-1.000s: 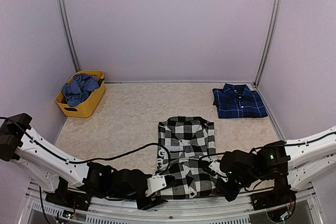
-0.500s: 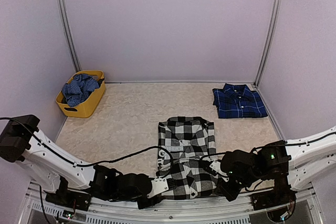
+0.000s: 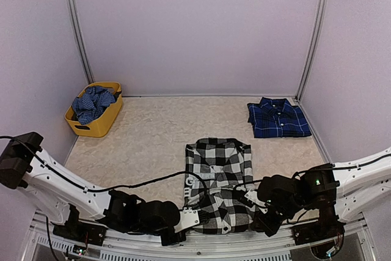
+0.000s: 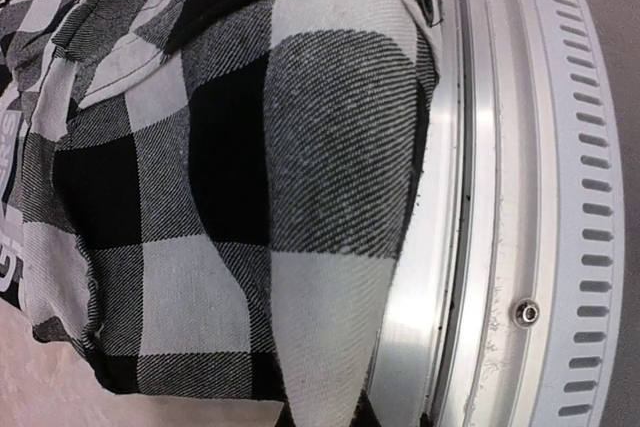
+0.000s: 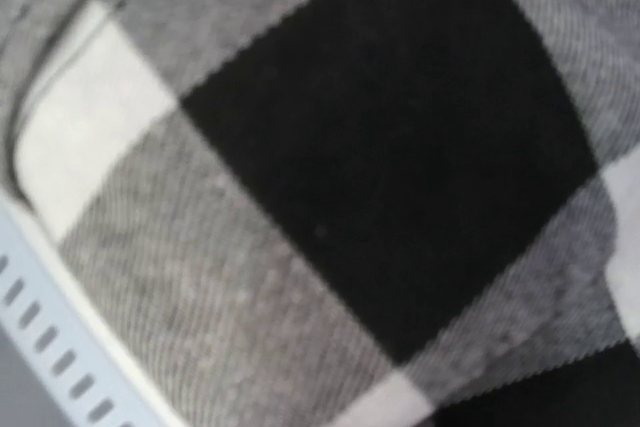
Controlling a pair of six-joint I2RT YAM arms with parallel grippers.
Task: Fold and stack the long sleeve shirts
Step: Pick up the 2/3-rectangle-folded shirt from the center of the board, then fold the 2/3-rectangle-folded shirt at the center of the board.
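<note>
I can see that the check shirt's near edge lies (image 3: pixel 226 231) against the aluminium rail, so my left gripper and my right gripper should lift it and carry it away from me (image 3: pixel 218 150).
The black-and-white check shirt (image 3: pixel 218 178) lies flat at the table's near middle, collar end away from me. My left gripper (image 3: pixel 197 217) sits at its near left corner, shut on the cloth. In the left wrist view the check fabric (image 4: pixel 230 197) bunches toward the bottom edge and hides the fingers. My right gripper (image 3: pixel 247 201) is low at the shirt's near right side, shut on it. Its wrist view is filled by blurred check cloth (image 5: pixel 330 177). The navy blue plaid shirt (image 3: pixel 278 118) lies folded at the far right.
A yellow basket (image 3: pixel 95 109) with crumpled blue cloth stands at the far left. The aluminium rail (image 4: pixel 500 197) of the table's near edge runs right beside the left gripper. Lilac walls close in three sides.
My left gripper went down a little at the shirt's near left corner and shut on the cloth. The right arm has barely moved.
</note>
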